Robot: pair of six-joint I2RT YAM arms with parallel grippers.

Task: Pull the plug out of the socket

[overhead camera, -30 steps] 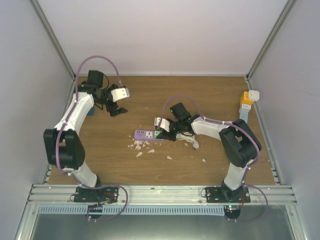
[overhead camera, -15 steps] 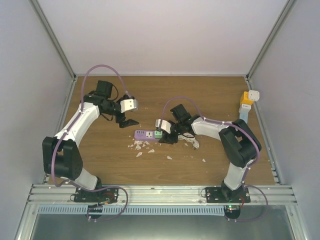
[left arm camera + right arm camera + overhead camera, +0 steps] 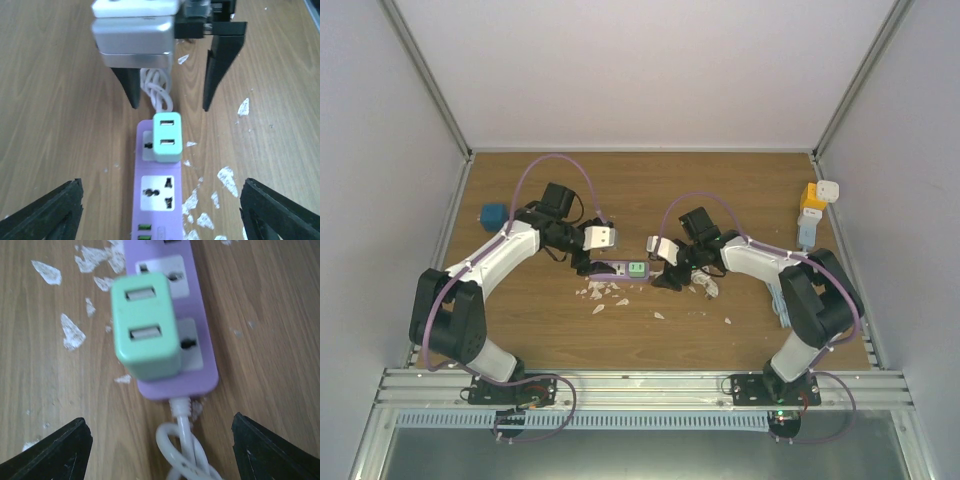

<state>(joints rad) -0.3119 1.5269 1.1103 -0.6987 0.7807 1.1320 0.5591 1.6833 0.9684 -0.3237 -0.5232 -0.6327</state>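
The socket strip is loose under the seated plug. So my right gripper should grip the socket strip's cable end while my left gripper pulls the plug off.
A mint-green plug sits in the end outlet of a purple socket strip lying flat on the wooden table. My left gripper is open over the strip's free end, its fingers wide of both sides and touching nothing. My right gripper is open at the cable end. Its fingers straddle the coiled white cable, just short of the plug.
White paper scraps are scattered in front of the strip. A blue block lies at the far left. A yellow and white stack stands at the right wall.
The left arm has swung right and come down over the strip's free end, uncovering the blue block. The right gripper has opened from shut and shifted slightly right.
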